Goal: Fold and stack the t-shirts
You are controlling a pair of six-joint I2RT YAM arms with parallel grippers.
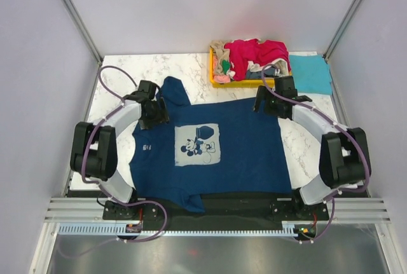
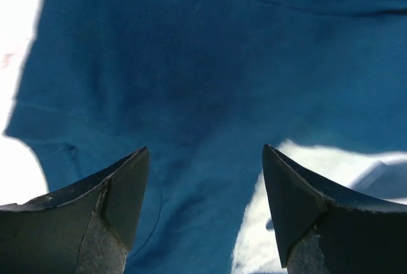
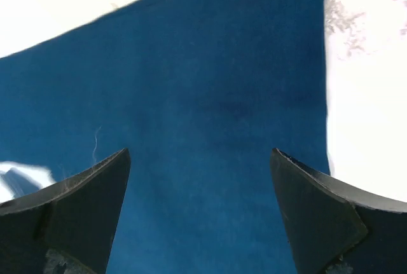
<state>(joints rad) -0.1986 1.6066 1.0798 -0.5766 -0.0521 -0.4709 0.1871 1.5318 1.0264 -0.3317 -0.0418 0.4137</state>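
The navy t-shirt's near sleeve (image 1: 192,203) is hanging over the table's edge, so I need to slide the t-shirt farther in and then bring my left gripper back to fold that sleeve (image 1: 182,194).
A navy t-shirt (image 1: 241,147) with a pale square Mickey Mouse print (image 1: 198,145) lies spread flat across the marble table, one sleeve pointing to the far left. Over that sleeve's shoulder my left gripper (image 1: 156,118) hovers open; in its wrist view (image 2: 205,148) blue cloth (image 2: 191,64) lies below the jaws, nothing between them. My right gripper (image 1: 266,105) stands open over the shirt's far right corner; its own view (image 3: 200,150) shows flat blue cloth (image 3: 210,83) and the hem edge. A crimson-pink tee (image 1: 257,51) and a beige one (image 1: 220,54) are heaped in the tray. A teal tee (image 1: 310,74) lies folded beside it.
The yellow tray (image 1: 213,70) stands at the far edge of the marble table (image 1: 127,70), just behind my right gripper. Grey walls and metal posts close in the table on three sides. The arm bases sit at the near edge.
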